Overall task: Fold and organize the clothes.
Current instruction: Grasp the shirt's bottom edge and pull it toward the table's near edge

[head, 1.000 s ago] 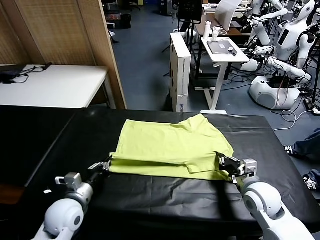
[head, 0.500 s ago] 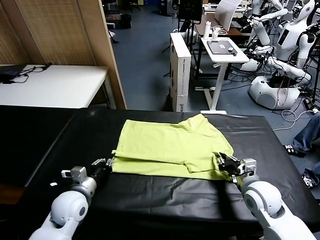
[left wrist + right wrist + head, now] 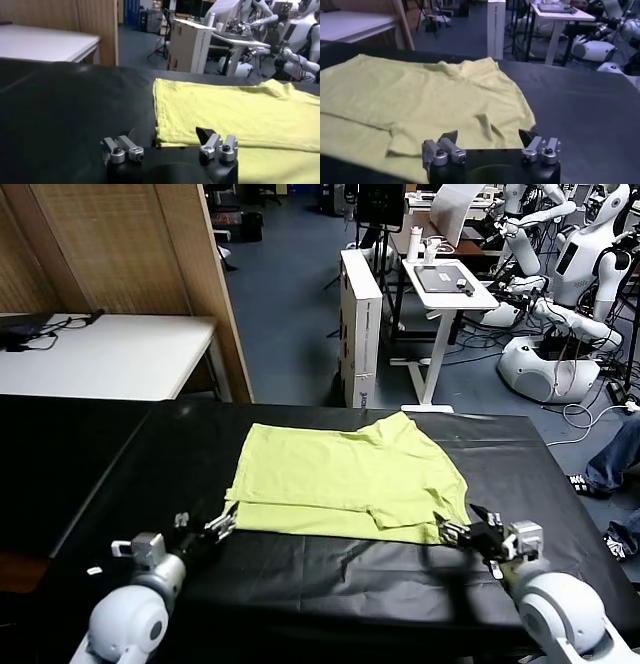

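Note:
The T-shirt's far side [image 3: 398, 420] is close to the table's far edge, so both my right gripper and my left gripper should start by pulling the near corners [image 3: 432, 535] toward me.
The lime yellow-green T-shirt [image 3: 345, 476] lies flat on the black table [image 3: 150, 454], its near edge folded over into a double layer. It also shows in the left wrist view [image 3: 240, 112] and the right wrist view [image 3: 420, 100]. My left gripper [image 3: 215, 527] is open and empty just off the shirt's near left corner; in its wrist view [image 3: 167, 137] the corner lies between the fingers, untouched. My right gripper [image 3: 462, 531] is open and empty at the shirt's near right corner, seen in its wrist view [image 3: 490, 136].
A white table [image 3: 110, 354] stands at the back left beside a wooden partition [image 3: 150, 254]. Behind the black table are a white box [image 3: 362, 324], a small white desk [image 3: 447, 289] and other robots [image 3: 560, 304].
Both grippers have let go of the shirt's near edge and drawn back toward me. The folded edge now lies flat on the table.

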